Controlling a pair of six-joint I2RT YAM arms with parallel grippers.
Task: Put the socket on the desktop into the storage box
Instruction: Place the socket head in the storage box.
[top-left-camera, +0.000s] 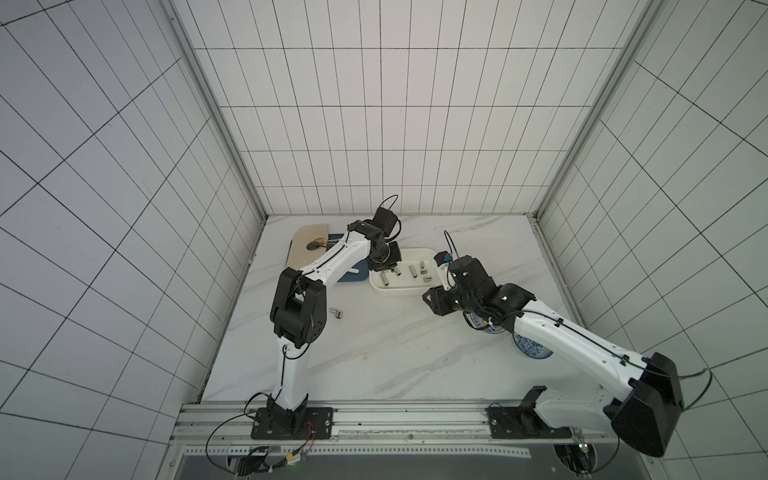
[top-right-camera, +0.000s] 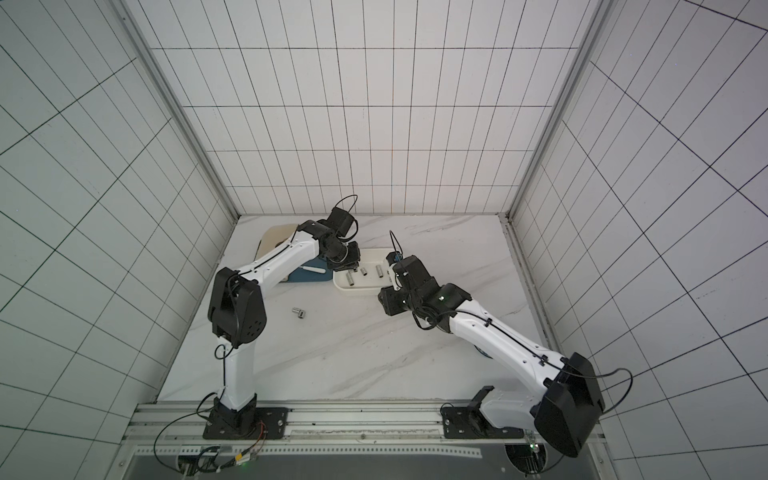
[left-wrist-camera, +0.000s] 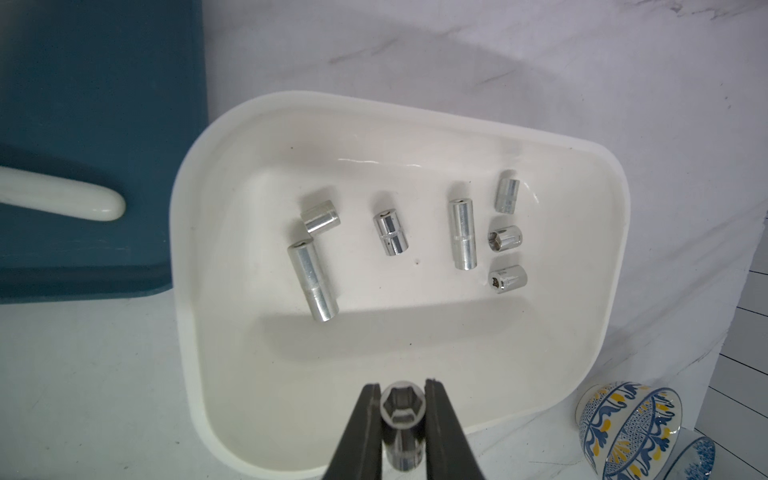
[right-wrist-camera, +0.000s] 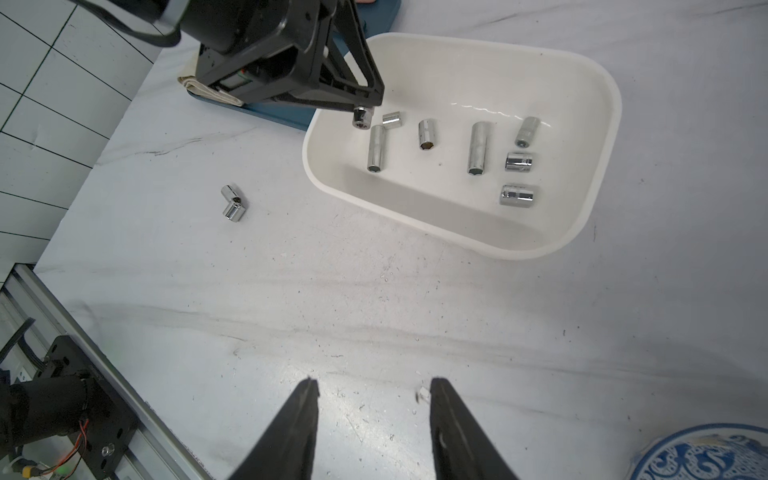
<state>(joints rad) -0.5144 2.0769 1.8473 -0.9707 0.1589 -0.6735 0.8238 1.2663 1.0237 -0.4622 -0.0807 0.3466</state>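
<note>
The robot's left gripper holds the chrome socket (right-wrist-camera: 362, 118) inside the storage box's rim, so it should keep on to the open part of the storage box's bottom among the sockets (right-wrist-camera: 453, 145), lower close and release there.
My left gripper (left-wrist-camera: 402, 390) is shut on a chrome socket (left-wrist-camera: 402, 409), hex opening toward the camera. In the right wrist view that held socket (right-wrist-camera: 362, 117) hangs over the left end of the white storage box (right-wrist-camera: 457, 237), well above its floor. Several sockets (left-wrist-camera: 462, 235) lie inside the box (left-wrist-camera: 183, 249). Two more sockets (top-left-camera: 336, 312) lie touching each other on the marble desktop (top-left-camera: 374, 353), left of the box. My right gripper (right-wrist-camera: 374, 386) stands open and empty over bare desktop in front of the box.
A dark-blue tray (left-wrist-camera: 83, 124) with a white rounded handle (left-wrist-camera: 62, 199) on it borders the box's left side. A beige cloth (top-left-camera: 309, 245) lies on the left end of the tray. A blue-patterned cup (left-wrist-camera: 627, 428) and plates (top-left-camera: 532, 347) sit right of the box, under the right arm.
</note>
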